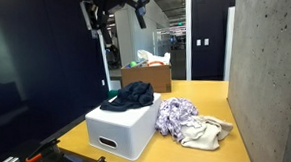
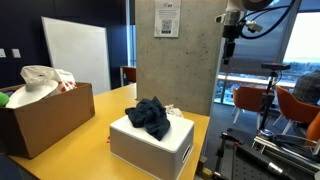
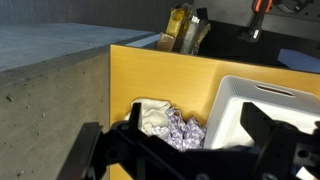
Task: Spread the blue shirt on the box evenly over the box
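The blue shirt's edge is lying loose on the box's white top (image 2: 179, 129). My open gripper goes down next toward that edge (image 2: 162, 134) until its fingers close on it.
The blue shirt (image 1: 129, 95) lies bunched in a heap on top of the white box (image 1: 123, 134), covering only part of the lid; both exterior views show it (image 2: 150, 116) on the box (image 2: 150, 150). My gripper (image 1: 100, 23) hangs high above the table, well clear of the shirt, and also shows in an exterior view (image 2: 229, 45). In the wrist view the gripper (image 3: 175, 135) is open and empty, with the box's white edge (image 3: 265, 105) below on the right. The shirt is partly seen in the wrist view.
A purple-white patterned cloth (image 1: 175, 114) and a beige cloth (image 1: 203, 135) lie on the yellow table (image 1: 206, 93) beside the box. A brown cardboard box (image 2: 45, 115) with bags stands further off. A concrete pillar (image 2: 175, 50) borders the table.
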